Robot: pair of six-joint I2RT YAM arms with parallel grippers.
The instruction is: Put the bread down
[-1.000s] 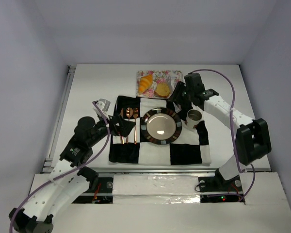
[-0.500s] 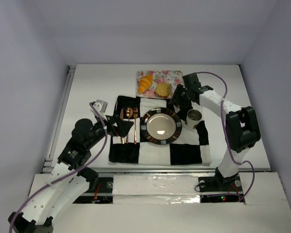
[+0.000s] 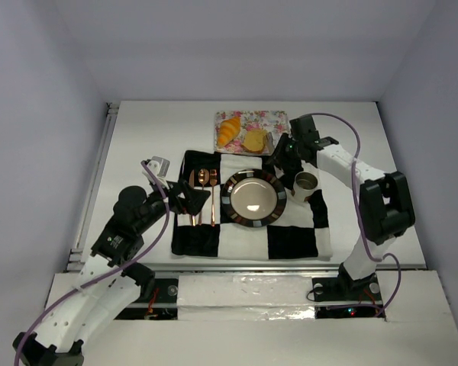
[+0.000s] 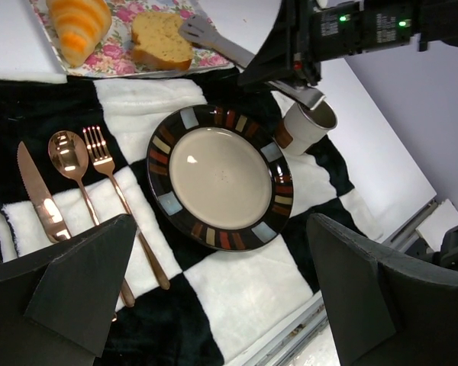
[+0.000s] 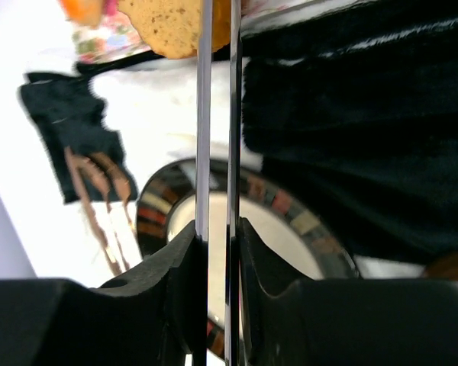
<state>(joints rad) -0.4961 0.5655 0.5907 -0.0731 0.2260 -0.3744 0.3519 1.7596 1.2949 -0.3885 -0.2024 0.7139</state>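
Observation:
I keep squeezing the tongs with my right gripper until the bun slice (image 4: pixel 161 40) gets to the plate (image 3: pixel 253 198), because the ends of the tongs pinch the slice and the plate is empty.
The golden-orange croissant (image 3: pixel 229 130) and the flat tan bun slice (image 3: pixel 255 140) lie on a floral tray (image 3: pixel 252 119) behind the plate (image 3: pixel 253 197). My right gripper (image 3: pixel 284 152) is shut on metal tongs (image 5: pixel 217 114). The tong tips (image 4: pixel 202 32) touch or nearly touch the bun slice (image 4: pixel 162 38). In the right wrist view the bun slice (image 5: pixel 175 23) sits at the far end of the tongs, with the plate (image 5: pixel 290 221) below. My left gripper (image 3: pixel 189 200) hangs open and empty over the cloth, near the cutlery.
A black-and-white checked cloth (image 3: pixel 290 240) carries the plate, a copper knife, spoon and fork (image 3: pixel 202 194) on its left, and a small metal cup (image 3: pixel 305 183) on its right, just under my right arm. White walls enclose the table.
My right gripper has turned and dropped slightly with the tongs towards the bun slice. My left arm drew back a little, then held still.

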